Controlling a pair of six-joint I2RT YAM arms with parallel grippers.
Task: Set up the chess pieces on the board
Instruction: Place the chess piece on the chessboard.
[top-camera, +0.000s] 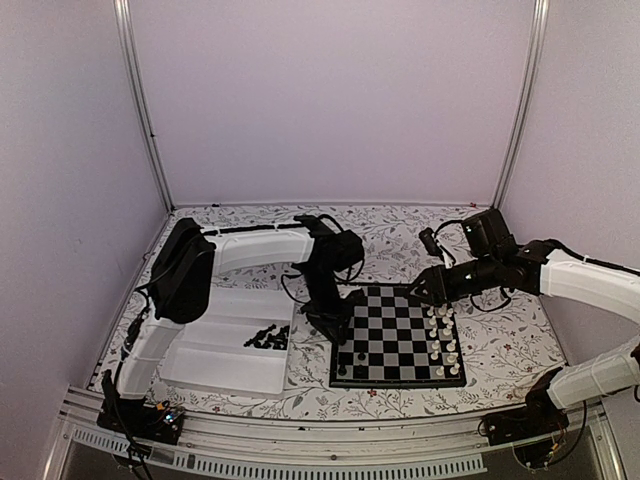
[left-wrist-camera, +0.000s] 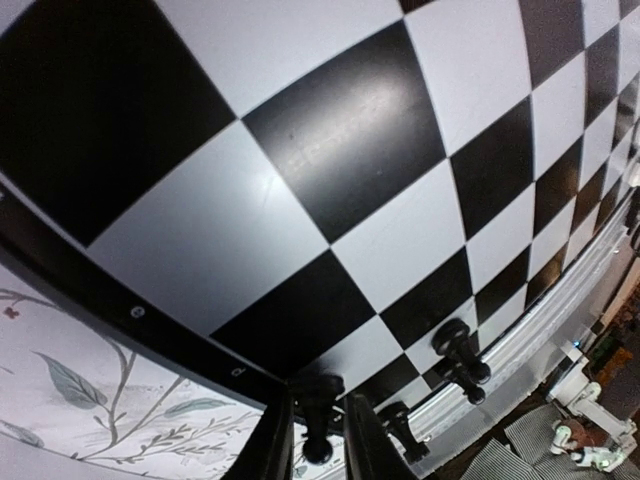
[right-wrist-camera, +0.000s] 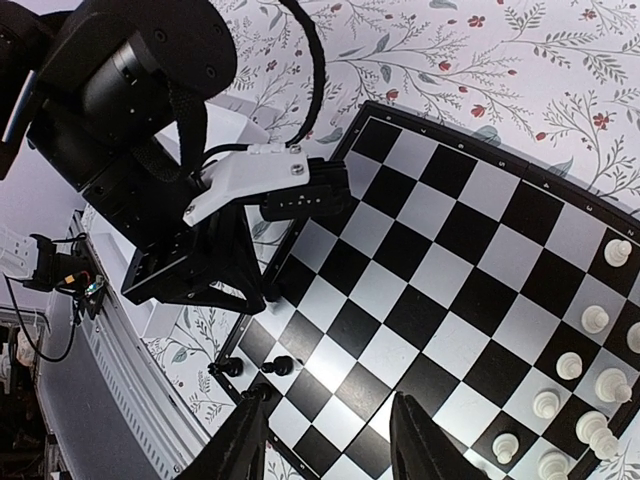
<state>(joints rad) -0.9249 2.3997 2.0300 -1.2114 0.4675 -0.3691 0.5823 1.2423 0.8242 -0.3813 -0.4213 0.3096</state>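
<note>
The black chess piece is on an edge square (right-wrist-camera: 271, 294). My left gripper moves back so my right gripper can move the chess piece into the next row inward (right-wrist-camera: 301, 332).
The board (top-camera: 398, 325) lies at centre right, and its squares (left-wrist-camera: 340, 150) fill the left wrist view. My left gripper (top-camera: 334, 330) reaches down at the board's left edge. Its fingers (left-wrist-camera: 275, 440) stand slightly apart on either side of a black chess piece (left-wrist-camera: 320, 410), with thin gaps at the stem. That piece stands on an edge square. Three more black chess pieces (left-wrist-camera: 456, 345) stand near the same corner (right-wrist-camera: 282, 365). Loose black pieces (top-camera: 268, 338) lie in the white tray (top-camera: 215, 372). My right gripper (right-wrist-camera: 328, 430) hovers open over the board, empty.
White pieces (top-camera: 445, 345) fill the two rows along the board's right side (right-wrist-camera: 580, 370). The white tray lies just left of the board. The left arm's black wrist (right-wrist-camera: 150, 90) looms over the board's left edge. A flowered cloth (top-camera: 400, 225) covers the table.
</note>
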